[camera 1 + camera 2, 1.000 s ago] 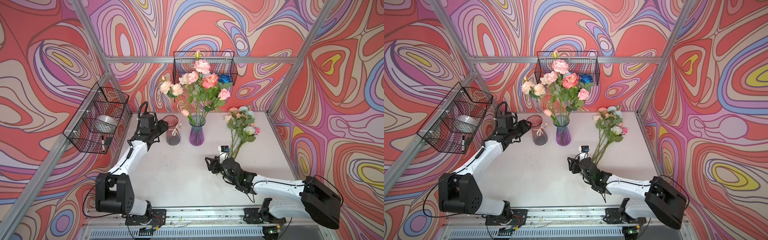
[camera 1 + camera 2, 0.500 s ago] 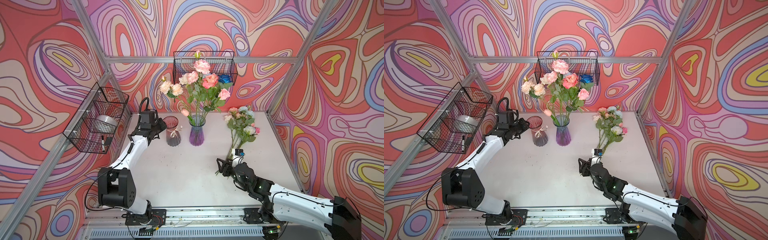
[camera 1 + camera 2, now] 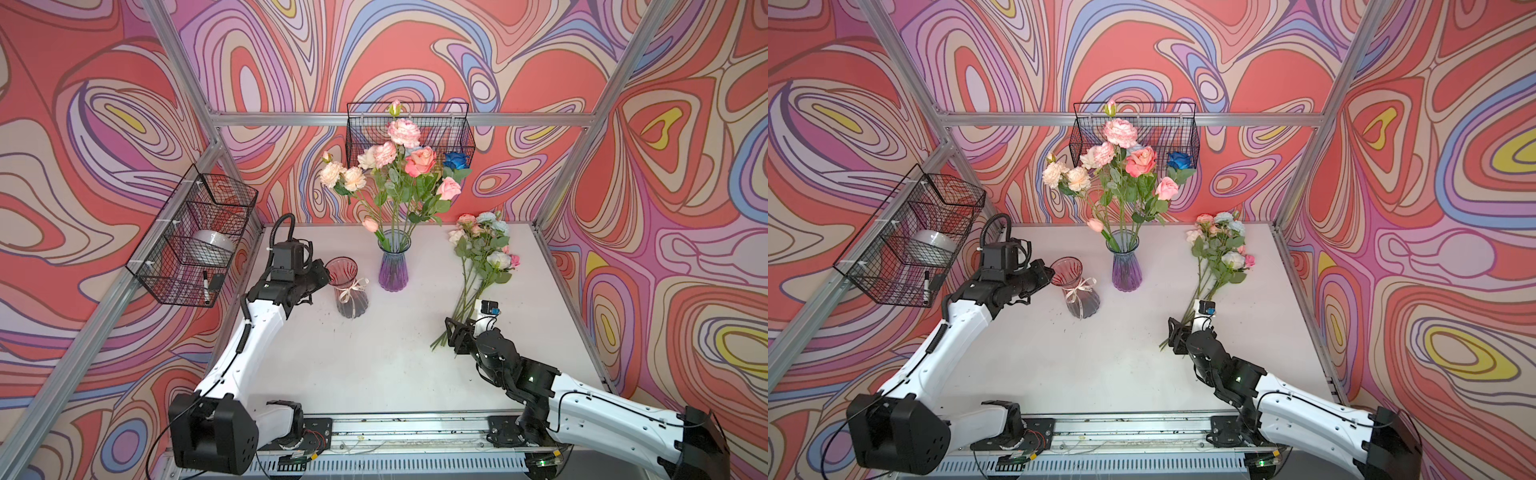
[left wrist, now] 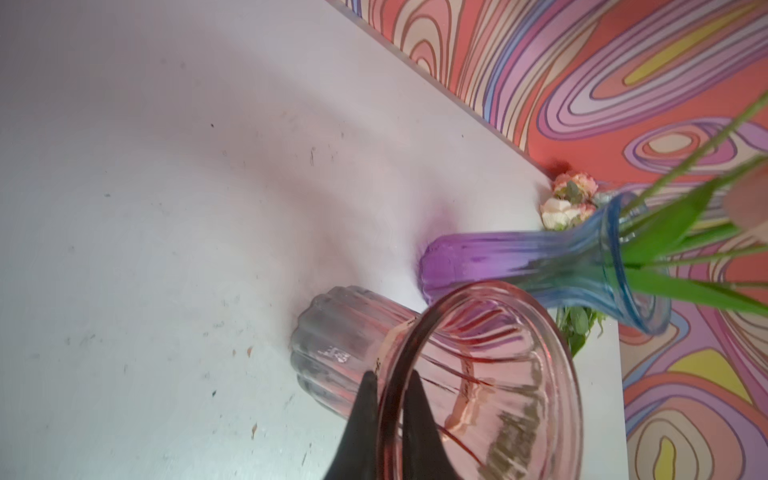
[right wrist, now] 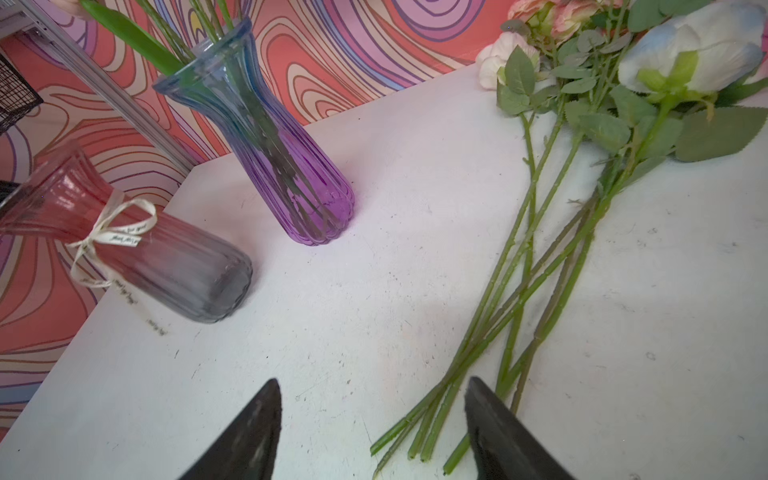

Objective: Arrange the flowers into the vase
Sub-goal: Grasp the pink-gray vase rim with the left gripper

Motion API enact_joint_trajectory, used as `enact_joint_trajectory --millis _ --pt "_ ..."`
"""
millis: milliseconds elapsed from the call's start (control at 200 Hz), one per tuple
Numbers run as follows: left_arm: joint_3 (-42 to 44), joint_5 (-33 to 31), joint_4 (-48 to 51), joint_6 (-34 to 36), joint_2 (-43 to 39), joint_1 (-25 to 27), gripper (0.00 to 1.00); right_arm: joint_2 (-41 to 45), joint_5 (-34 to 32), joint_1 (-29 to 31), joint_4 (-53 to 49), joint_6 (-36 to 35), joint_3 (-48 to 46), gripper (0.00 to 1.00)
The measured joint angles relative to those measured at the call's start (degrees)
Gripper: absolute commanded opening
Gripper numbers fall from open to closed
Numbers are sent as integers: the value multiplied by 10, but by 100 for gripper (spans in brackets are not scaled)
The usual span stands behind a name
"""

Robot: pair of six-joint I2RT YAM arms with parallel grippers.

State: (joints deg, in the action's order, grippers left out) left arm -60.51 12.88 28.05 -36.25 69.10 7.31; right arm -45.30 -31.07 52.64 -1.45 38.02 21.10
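The space before the purple-blue vase [image 3: 395,329] is free, so my left gripper should go on moving the pink-grey vase [image 3: 351,303] there by its rim until it stands level.
A purple-blue vase [image 3: 392,266] [image 3: 1126,269] stands at the back middle and holds several flowers [image 3: 399,162] in pink, peach and cream. To its left is an empty pink-grey vase [image 3: 351,297] [image 4: 332,345] with a cream ribbon; it looks tilted in the right wrist view [image 5: 166,257]. My left gripper [image 3: 326,276] [image 4: 392,376] is shut on its rim, one finger inside and one outside. More flowers [image 3: 482,257] [image 5: 582,137] lie loose on the table at the right. My right gripper [image 3: 451,330] [image 5: 372,386] is open at their stem ends [image 5: 419,432].
A wire basket [image 3: 195,241] on the left wall holds a tape roll and a marker. Another wire basket [image 3: 409,129] hangs on the back wall behind the blooms, with a dark blue bloom [image 3: 455,160] at its right end. The white table [image 3: 374,365] ends at patterned walls.
My left gripper's jaws have closed onto the pink-grey vase's rim. My right gripper, still open, has moved right across the table to the ends of the loose stems.
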Motion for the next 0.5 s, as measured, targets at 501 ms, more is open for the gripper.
enact_joint_trajectory --millis 501 --pt "-19 -21 111 13 -39 200 0 11 -21 0 -32 6 -3 72"
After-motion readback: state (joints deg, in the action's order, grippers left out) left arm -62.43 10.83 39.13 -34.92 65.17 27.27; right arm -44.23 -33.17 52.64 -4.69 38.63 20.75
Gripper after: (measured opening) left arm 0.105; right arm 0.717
